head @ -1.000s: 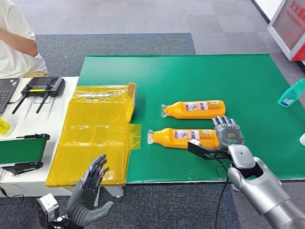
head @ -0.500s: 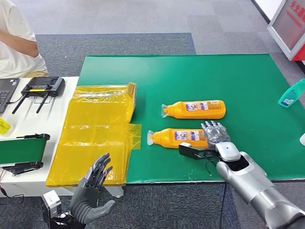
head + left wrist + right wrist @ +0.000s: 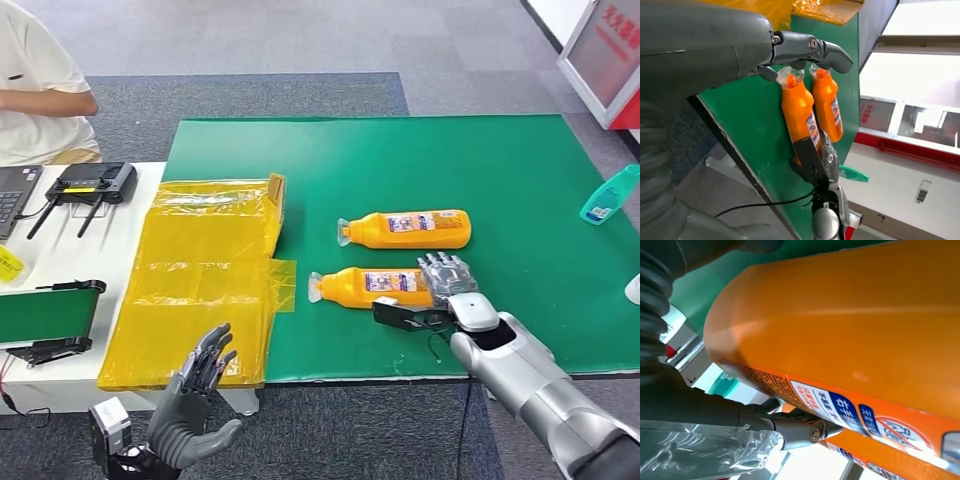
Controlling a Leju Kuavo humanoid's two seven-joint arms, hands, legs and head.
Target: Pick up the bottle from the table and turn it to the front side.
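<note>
The near orange bottle (image 3: pixel 346 287) is lying with a small-print label (image 3: pixel 391 281) facing up, so I expect its hidden big Tide logo to show when I turn it over.
Two orange bottles lie on their sides on the green mat (image 3: pixel 513 170), caps pointing left. The near bottle (image 3: pixel 370 287) has my right hand (image 3: pixel 449 282) over its base end, fingers (image 3: pixel 444 265) stretched across its far side. The right wrist view shows this bottle (image 3: pixel 851 325) close up, lying between thumb and fingers, with one finger (image 3: pixel 806 430) reaching past it toward the far bottle (image 3: pixel 407 229). The near bottle rests on the mat. My left hand (image 3: pixel 192 400) is held up open near the table's front edge, holding nothing. The left wrist view looks past its fingers (image 3: pixel 810 50) at both bottles (image 3: pixel 800 112).
A crumpled yellow plastic sheet over a box (image 3: pixel 204 270) covers the mat's left edge. A teal spray bottle (image 3: pixel 610 195) lies at the right edge. The white side table holds a black router (image 3: pixel 90 183) and a small green conveyor (image 3: pixel 49 315). A person (image 3: pixel 38 95) sits far left.
My right hand has slid left along the near bottle and now covers its base end. The left hand has shifted slightly right. The bottles have not moved.
</note>
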